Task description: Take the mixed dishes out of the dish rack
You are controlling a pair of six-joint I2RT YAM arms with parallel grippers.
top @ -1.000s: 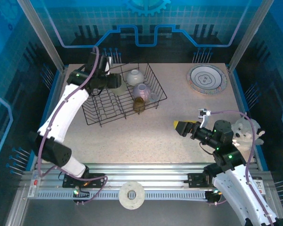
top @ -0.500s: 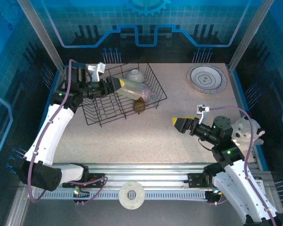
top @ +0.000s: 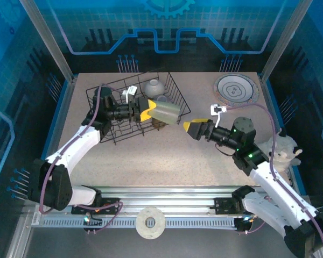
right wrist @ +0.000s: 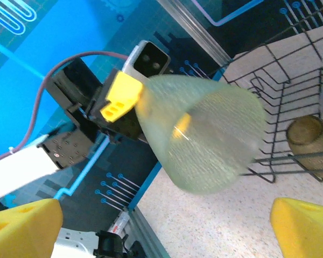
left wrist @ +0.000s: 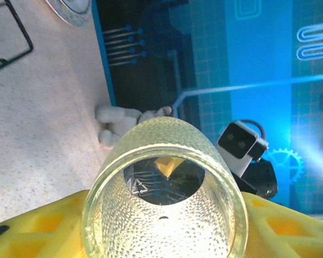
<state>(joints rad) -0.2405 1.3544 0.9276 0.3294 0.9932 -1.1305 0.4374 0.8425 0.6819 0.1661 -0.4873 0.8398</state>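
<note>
The translucent yellowish cup's opening faces the spread fingers of my right gripper. I should keep going in until they straddle the cup's rim, then shut them.
My left gripper is shut on the translucent yellowish cup and holds it on its side above the right end of the black wire dish rack. In the left wrist view the cup sits base-first between the yellow fingers, its mouth facing away. My right gripper is open, just right of the cup and apart from it. The right wrist view has the cup ahead of its wide-spread fingers. A cream bowl rests in the rack's far corner. A brown cup sits in the rack.
A round plate with a purple rim lies on the table at the back right. A white soft toy sits by the right edge. A white ring lies on the front rail.
The left arm has moved the yellowish cup to the right above the rack. The right gripper has moved up and left toward the cup, staying open.
</note>
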